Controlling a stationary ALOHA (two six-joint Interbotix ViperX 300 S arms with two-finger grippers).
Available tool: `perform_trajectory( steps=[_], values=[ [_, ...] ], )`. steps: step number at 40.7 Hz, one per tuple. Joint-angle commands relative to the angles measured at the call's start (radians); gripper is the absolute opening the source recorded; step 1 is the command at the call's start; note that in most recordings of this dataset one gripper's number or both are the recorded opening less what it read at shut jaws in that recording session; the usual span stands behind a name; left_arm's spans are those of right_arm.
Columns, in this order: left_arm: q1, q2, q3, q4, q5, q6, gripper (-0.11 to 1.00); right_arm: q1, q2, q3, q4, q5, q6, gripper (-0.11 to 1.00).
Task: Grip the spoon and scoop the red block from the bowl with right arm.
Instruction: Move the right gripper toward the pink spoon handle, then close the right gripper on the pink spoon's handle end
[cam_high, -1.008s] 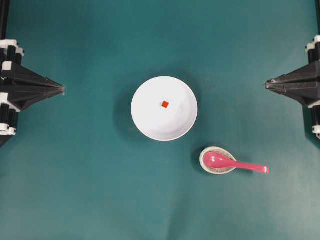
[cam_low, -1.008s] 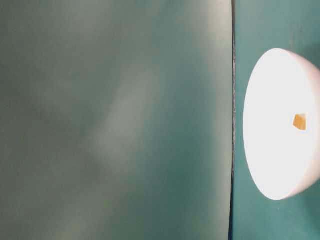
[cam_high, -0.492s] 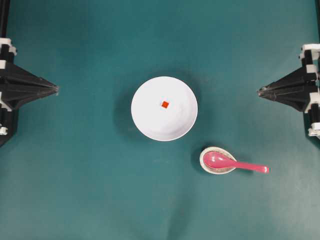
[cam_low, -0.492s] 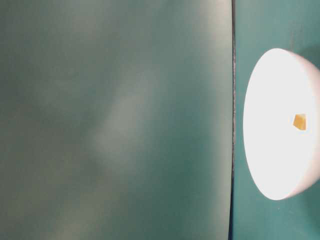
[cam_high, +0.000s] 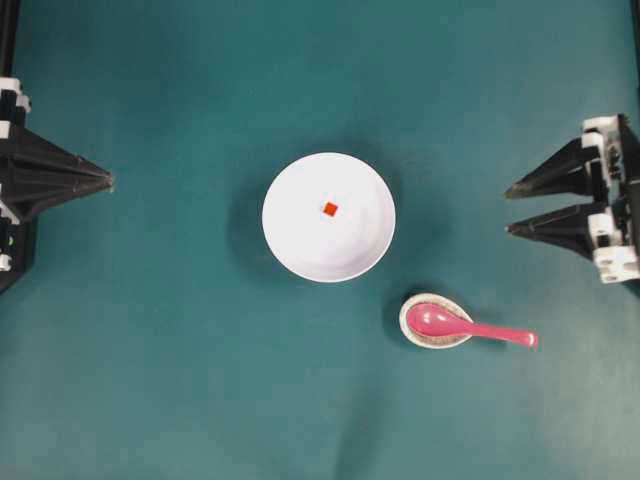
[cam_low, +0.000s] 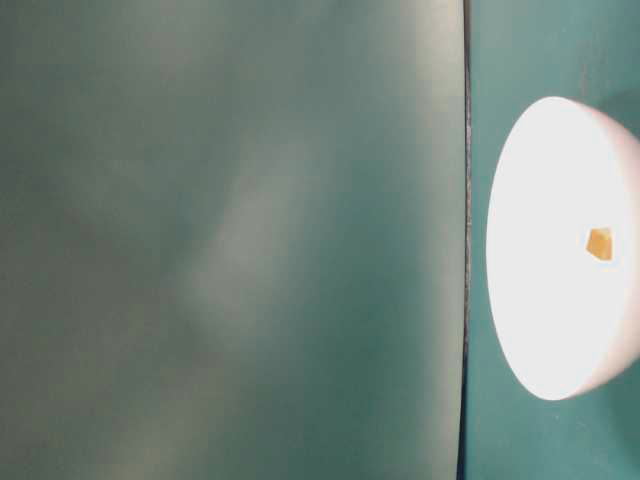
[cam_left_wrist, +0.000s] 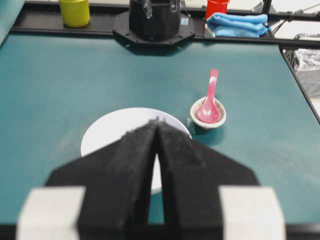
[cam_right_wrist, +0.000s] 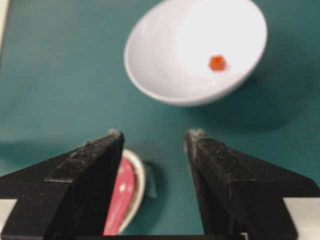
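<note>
The spoon's handle (cam_high: 497, 331) sticks out clear of the dish toward my open right gripper. I keep going down to the handle's end (cam_high: 525, 338) until one finger is on each side of it.
The white bowl (cam_high: 328, 217) sits mid-table with the tiny red block (cam_high: 330, 209) inside it; both show again in the right wrist view, bowl (cam_right_wrist: 195, 50) and block (cam_right_wrist: 217, 62). The pink spoon (cam_high: 470, 327) rests with its scoop in a small speckled dish (cam_high: 434, 322), handle pointing right. My right gripper (cam_high: 508, 210) hovers open and empty at the right edge, well above and to the right of the spoon. In its own view the spoon (cam_right_wrist: 122, 197) lies partly hidden behind the left finger. My left gripper (cam_high: 108, 181) is shut at the left edge.
The left wrist view shows the opposite arm's black base (cam_left_wrist: 154, 22) at the far table edge, with a yellow cup (cam_left_wrist: 74, 12), a red cup (cam_left_wrist: 216, 7) and a blue cloth (cam_left_wrist: 237, 24) behind it. Teal mat surrounds the bowl and dish.
My right gripper has gone from shut to wide open and moved down. The left gripper drew back a little to the left. Bowl, block and spoon have not moved.
</note>
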Motion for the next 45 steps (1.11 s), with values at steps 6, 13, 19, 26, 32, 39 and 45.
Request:
perform_trajectory(
  steps=[6, 13, 19, 26, 32, 39, 45],
  values=[
    [-0.002, 0.003, -0.032, 0.003, 0.0, 0.0, 0.0, 0.098, 0.103, 0.052, 0.003, -0.109, 0.006, 0.57],
    [0.0, 0.003, -0.032, 0.003, 0.0, 0.0, 0.0, 0.227, 0.212, 0.143, 0.106, -0.318, 0.012, 0.57],
    [0.0, 0.003, -0.032, 0.003, 0.0, 0.0, 0.0, 0.328, 0.305, 0.179, 0.222, -0.479, 0.011, 0.57],
    [0.0, 0.005, -0.031, 0.003, 0.0, -0.005, 0.0, 0.449, 0.419, 0.176, 0.362, -0.583, 0.011, 0.57],
    [0.0, 0.012, -0.028, 0.003, 0.002, -0.018, 0.0, 0.546, 0.508, 0.158, 0.482, -0.646, 0.011, 0.57],
    [0.0, 0.018, -0.026, 0.003, 0.0, -0.023, 0.0, 0.641, 0.577, 0.137, 0.595, -0.733, 0.005, 0.57],
    [0.0, 0.018, -0.026, 0.003, 0.0, -0.023, 0.0, 0.707, 0.62, 0.144, 0.707, -0.793, 0.002, 0.57]
  ],
)
